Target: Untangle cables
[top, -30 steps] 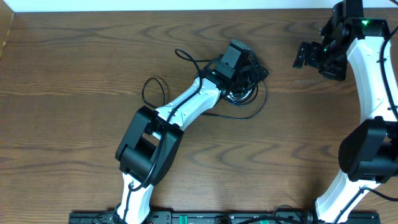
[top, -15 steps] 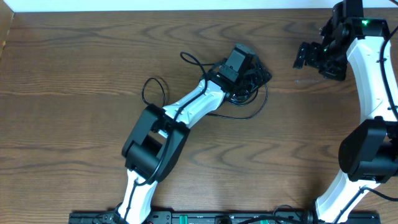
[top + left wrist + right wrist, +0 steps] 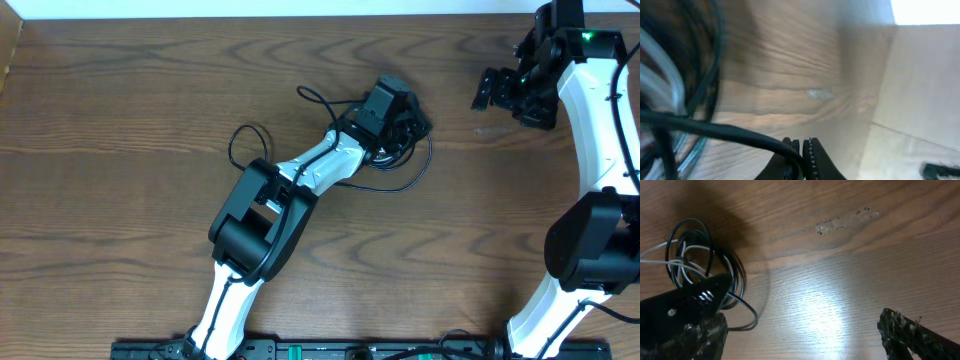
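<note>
The black cable in the robot's left gripper runs into the loose bundle, so the right gripper should hold the bundle while the left gripper pulls the cable away.
The cables lie as a tangled bundle of thin black cords with a whitish one at mid-table, with one black loop trailing off to the left. My left gripper sits on top of the bundle. In the left wrist view it is shut on a black cable, and whitish strands show at the left. My right gripper hovers open to the right of the bundle. In its own view it has nothing between its fingers, and the cables lie off to the left.
A wooden table bears everything. A small shiny smear marks the wood near the right gripper. The table's far edge meets a white wall at the top, and the arm bases stand along the near edge.
My left gripper has shut on a black cable and shifted slightly, while the bundle stayed in place. The right arm has not moved.
</note>
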### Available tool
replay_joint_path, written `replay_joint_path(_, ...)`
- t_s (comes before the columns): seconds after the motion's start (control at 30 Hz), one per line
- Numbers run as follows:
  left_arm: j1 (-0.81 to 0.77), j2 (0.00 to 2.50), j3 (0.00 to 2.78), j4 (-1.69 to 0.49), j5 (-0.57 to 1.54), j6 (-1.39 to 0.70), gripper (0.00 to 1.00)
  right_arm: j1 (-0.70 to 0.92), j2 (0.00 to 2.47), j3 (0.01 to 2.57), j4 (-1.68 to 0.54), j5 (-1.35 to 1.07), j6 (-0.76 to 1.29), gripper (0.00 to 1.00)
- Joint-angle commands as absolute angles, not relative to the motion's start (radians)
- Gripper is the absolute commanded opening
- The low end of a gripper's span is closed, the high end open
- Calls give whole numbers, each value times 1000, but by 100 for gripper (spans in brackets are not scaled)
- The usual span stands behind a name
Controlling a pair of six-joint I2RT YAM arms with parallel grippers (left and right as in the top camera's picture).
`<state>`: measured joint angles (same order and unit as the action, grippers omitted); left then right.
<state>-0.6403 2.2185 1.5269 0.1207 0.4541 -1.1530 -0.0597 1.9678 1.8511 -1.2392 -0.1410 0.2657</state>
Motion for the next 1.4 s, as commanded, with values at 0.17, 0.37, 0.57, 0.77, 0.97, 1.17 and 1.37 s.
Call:
replay_joint_path(0.17,-592,2157,1541,96,752,-949,7,-58,1947,1867,-1242,-138,253,93)
replay_joint_path(0.37,-546,2006,1541,-279,801,-666,7,-45,1947,1867,-1237,-181,228,90)
replay_joint_path(0.57,-489,1834,1541,-597,774,-440,7,6,1947,1864,-1211,-248,200,88)
replay_joint_path(0.77,-421,1733,1541,-785,775,-341,7,87,1949,1864,-1169,-285,193,82)
replay_joint_path(0.97,-389,1701,1541,-844,775,-296,7,156,1949,1864,-1148,-350,149,72)
replay_joint_path(1.17,-382,1696,1541,-841,774,-296,7,225,1949,1856,-1143,-427,119,65)
replay_joint_path(1.37,-369,1696,1541,-824,774,-298,7,271,1949,1815,-1135,-452,162,65)
